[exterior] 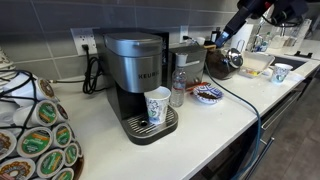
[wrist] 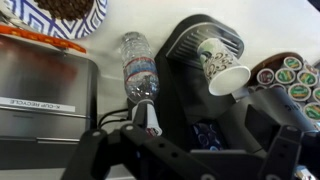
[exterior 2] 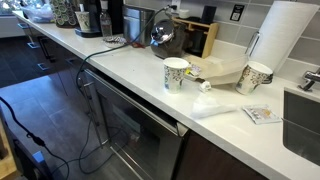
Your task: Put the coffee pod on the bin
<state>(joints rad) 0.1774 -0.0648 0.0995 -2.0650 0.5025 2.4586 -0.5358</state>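
The coffee pod atop the water bottle (wrist: 151, 119) sits away from my high, open gripper, so next I go outward over the bottle (exterior: 179, 70) and lower onto the pod.
Coffee pods fill a rack at the counter's end (exterior: 40, 140), which also shows in the wrist view (wrist: 290, 78). A single loose pod sits atop the water bottle. A K-cup recycling bin is clearly in view. My gripper (exterior: 229, 36) hangs high above the counter beyond the Keurig machine (exterior: 135, 75). In the wrist view its two fingers stand wide apart, so the gripper (wrist: 190, 160) is open and empty. It looks down on the machine (wrist: 200, 40). A paper cup (exterior: 158, 106) stands on the machine's drip tray and also shows in the wrist view (wrist: 222, 68).
A water bottle (exterior: 178, 88) stands beside the machine. A blue patterned bowl (exterior: 208, 95) and a dark jar (exterior: 224, 62) lie farther along. A steel recycling bin (wrist: 40, 100) is below the gripper. Paper cups (exterior 2: 176, 74), a box and a paper towel roll (exterior 2: 275, 35) sit near the sink.
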